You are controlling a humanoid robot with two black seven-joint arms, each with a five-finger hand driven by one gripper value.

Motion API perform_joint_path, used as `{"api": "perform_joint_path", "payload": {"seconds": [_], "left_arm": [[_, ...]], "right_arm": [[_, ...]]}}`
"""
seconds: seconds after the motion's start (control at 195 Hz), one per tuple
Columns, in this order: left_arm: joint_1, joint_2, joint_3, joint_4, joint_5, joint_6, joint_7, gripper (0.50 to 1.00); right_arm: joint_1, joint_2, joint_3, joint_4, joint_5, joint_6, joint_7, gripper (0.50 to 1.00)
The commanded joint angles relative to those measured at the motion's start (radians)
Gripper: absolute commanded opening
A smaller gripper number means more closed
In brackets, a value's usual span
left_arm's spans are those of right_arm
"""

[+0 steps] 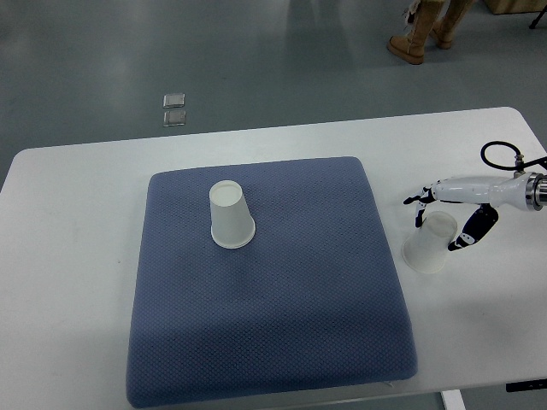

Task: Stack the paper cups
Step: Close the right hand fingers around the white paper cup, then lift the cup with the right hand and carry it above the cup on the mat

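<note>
When I lower the cup in my right gripper (430,243), it should slip almost fully over the cup on the blue mat (231,214): both taper upward.
One white paper cup (232,217) stands upside down on the blue mat (273,325), left of its middle. A second white paper cup (427,246) stands on the white table (68,256) just right of the mat, narrow end up. My right hand (436,232) comes in from the right edge and reaches over this cup. Its fingers (417,205) are spread at the cup's upper left and the thumb (466,239) lies by its right side. I cannot see a firm grip. The left arm is out of view.
The mat covers the middle of the table. The table's far edge runs along the top and its right edge is close behind my arm. A person's boots (412,38) and two small square plates (175,109) are on the floor beyond.
</note>
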Motion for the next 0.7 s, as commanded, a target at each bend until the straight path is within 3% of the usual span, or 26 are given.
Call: {"api": "perform_joint_path", "payload": {"seconds": [0.0, 0.128, 0.216, 0.303, 0.693], "left_arm": [[0.000, 0.000, 0.000, 0.000, 0.000, 0.000, 0.000, 1.000], [0.000, 0.000, 0.000, 0.000, 0.000, 0.000, 0.000, 1.000], [0.000, 0.000, 0.000, 0.000, 0.000, 0.000, 0.000, 1.000], [0.000, 0.000, 0.000, 0.000, 0.000, 0.000, 0.000, 1.000], [0.000, 0.000, 0.000, 0.000, 0.000, 0.000, 0.000, 1.000]], "right_arm": [[-0.003, 0.004, 0.000, -0.004, 0.000, -0.001, 0.002, 0.829], [-0.011, 0.015, 0.000, -0.009, 0.002, -0.003, 0.002, 0.756], [-0.023, 0.019, 0.000, -0.016, 0.003, -0.003, 0.001, 0.652], [-0.026, 0.036, 0.002, -0.041, 0.006, -0.003, -0.001, 0.501], [0.009, 0.033, 0.020, -0.088, 0.086, 0.012, -0.001, 0.500]]}}
